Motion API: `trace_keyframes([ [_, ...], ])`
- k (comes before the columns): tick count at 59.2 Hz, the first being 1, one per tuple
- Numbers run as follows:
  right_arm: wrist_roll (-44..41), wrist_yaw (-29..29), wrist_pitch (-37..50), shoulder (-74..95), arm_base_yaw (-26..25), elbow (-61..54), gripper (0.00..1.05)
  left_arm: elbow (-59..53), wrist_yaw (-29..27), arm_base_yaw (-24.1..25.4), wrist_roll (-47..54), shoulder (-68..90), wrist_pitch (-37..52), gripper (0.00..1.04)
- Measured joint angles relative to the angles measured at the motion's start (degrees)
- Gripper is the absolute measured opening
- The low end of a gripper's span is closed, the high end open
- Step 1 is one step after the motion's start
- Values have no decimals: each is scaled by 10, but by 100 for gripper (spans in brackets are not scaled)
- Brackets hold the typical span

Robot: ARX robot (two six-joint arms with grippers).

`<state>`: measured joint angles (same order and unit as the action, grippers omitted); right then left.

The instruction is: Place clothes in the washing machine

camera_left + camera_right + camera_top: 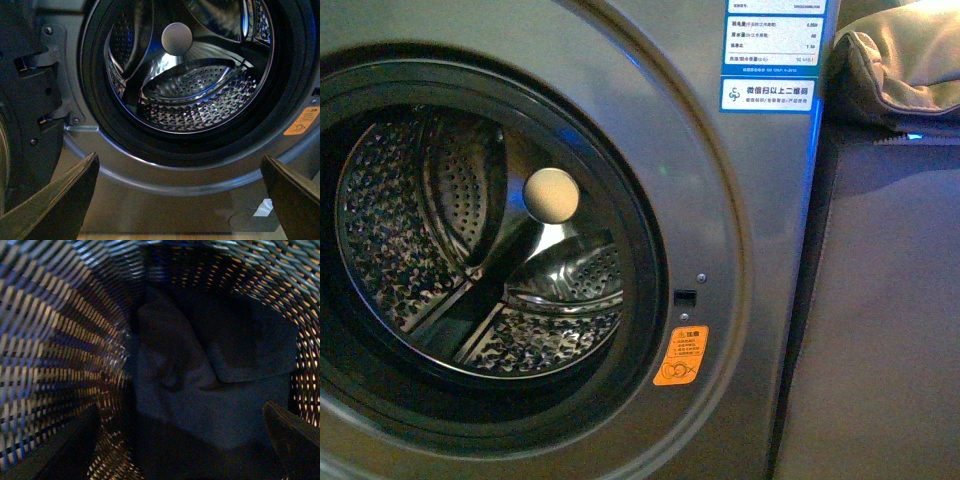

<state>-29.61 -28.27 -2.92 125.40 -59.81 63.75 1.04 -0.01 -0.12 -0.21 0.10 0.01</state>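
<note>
The dark navy clothes (210, 410) are lying in loose overlapping folds (220, 375), so I expect them to hang long and drag over the porthole rim when I carry them.
The grey washing machine (760, 230) fills the front view, its door open; the perforated steel drum (450, 250) holds no laundry. It also shows in the left wrist view (165, 200), where my left gripper (180, 200) is open and empty, low in front of the porthole rim. The dark navy clothes (210, 385) lie crumpled at the bottom of a woven basket (55, 350) in the right wrist view. My right gripper (180, 445) is open just above the garment, not holding it. Neither gripper shows in the front view.
A beige padded bundle (900, 70) lies on a grey flat panel (880, 320) right of the machine. The orange sticker (680, 356) and blue-white label (772, 50) are on the machine's front. The door hinge (45, 80) is beside the porthole. Basket walls surround my right gripper.
</note>
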Motion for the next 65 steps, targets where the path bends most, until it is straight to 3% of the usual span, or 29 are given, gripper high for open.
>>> trace_keyframes([
  [14,18,41,25,112,-2,44,97,0,0,0,0,0,0,98],
  [65,35,87,40,321,-40,206,97,0,0,0,0,0,0,98],
])
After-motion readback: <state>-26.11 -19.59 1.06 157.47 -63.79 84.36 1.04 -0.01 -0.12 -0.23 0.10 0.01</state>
